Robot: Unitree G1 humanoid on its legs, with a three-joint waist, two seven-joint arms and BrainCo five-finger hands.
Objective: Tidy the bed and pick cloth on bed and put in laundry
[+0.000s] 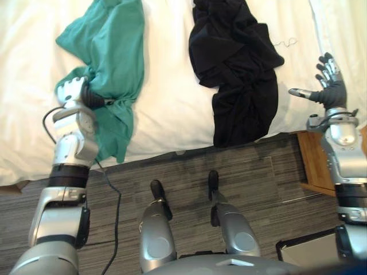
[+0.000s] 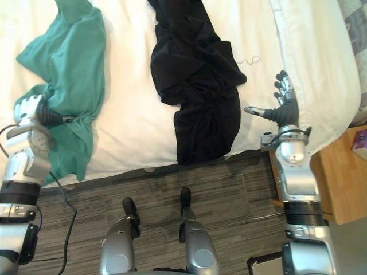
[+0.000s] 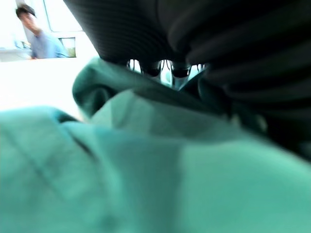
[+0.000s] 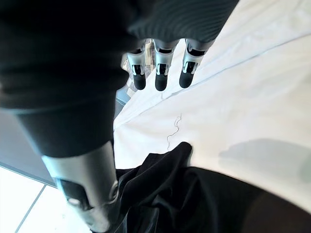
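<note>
My gripper will bring the black cloth (image 1: 245,109) up whole as a drooping bundle when I lift it, because its limp folds (image 1: 228,56) already lie bunched on top of each other.
A green cloth (image 1: 109,46) lies crumpled on the left of the white bed (image 1: 172,109), its lower end hanging over the near edge. My left hand (image 1: 73,90) sits in its bunched lower part, fingers curled into the fabric (image 3: 146,170). A black cloth (image 1: 235,63) lies in the middle of the bed, also trailing over the edge. My right hand (image 1: 330,89) hovers open over bare sheet to the right of the black cloth (image 4: 194,194), fingers (image 4: 163,73) straight, touching nothing.
A wooden nightstand (image 2: 344,183) stands right of the bed by my right arm. A dark-rimmed box (image 1: 304,249) sits on the grey carpet at the lower right. A person (image 3: 41,34) shows beyond the bed's far side.
</note>
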